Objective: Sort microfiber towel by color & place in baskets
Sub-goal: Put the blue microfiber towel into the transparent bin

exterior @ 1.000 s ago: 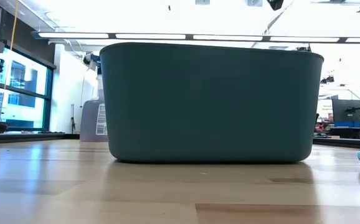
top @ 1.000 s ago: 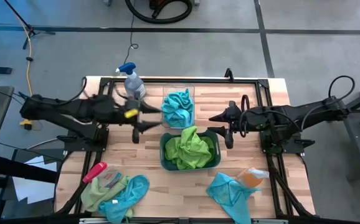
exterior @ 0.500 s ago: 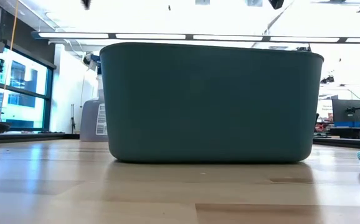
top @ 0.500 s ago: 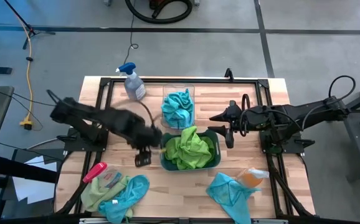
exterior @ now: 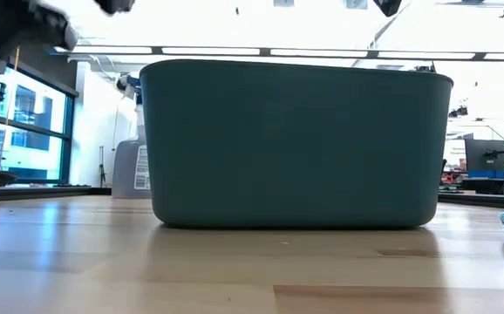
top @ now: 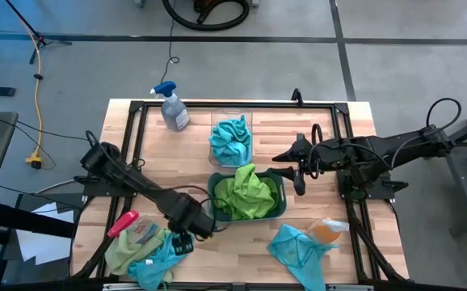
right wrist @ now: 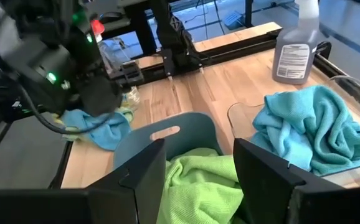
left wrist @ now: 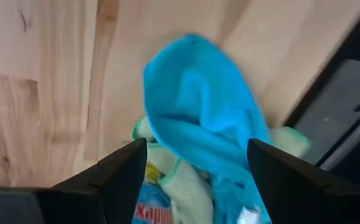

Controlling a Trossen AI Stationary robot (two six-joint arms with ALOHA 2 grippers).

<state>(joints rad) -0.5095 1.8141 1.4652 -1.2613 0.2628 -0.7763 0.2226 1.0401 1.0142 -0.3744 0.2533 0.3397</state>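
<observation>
The turquoise towel's fold (top: 166, 256) is above the pale green towel and between the robot's fingers, so the left gripper should keep going down until it closes on that fold (left wrist: 198, 134).
Near the table's near-left corner, a turquoise towel (top: 166, 252) lies partly over a lime green towel (top: 123, 252). My left gripper (top: 183, 242) hangs open just above that turquoise towel (left wrist: 198, 106), with a finger on either side of its raised fold. The clear bin (top: 232, 118) holds turquoise towels (right wrist: 311, 127). The dark teal bin (top: 212, 196) holds lime green towels (top: 248, 192). My right gripper (top: 288, 170) waits open beside the teal bin's right end. Another turquoise towel (top: 296, 250) lies near the right front.
A clear spray bottle with a pink-red head (top: 122, 223) lies beside the near-left towel pile. A spray bottle (top: 171, 106) stands at the far edge, left of the clear bin. An orange object (top: 327, 230) sits by the right-front towel. The teal bin (exterior: 294, 144) fills the low view.
My left gripper has swung from beside the clear bin toward the table's near edge and gone down over the near-left towel pile. The towels and bins have kept their places.
</observation>
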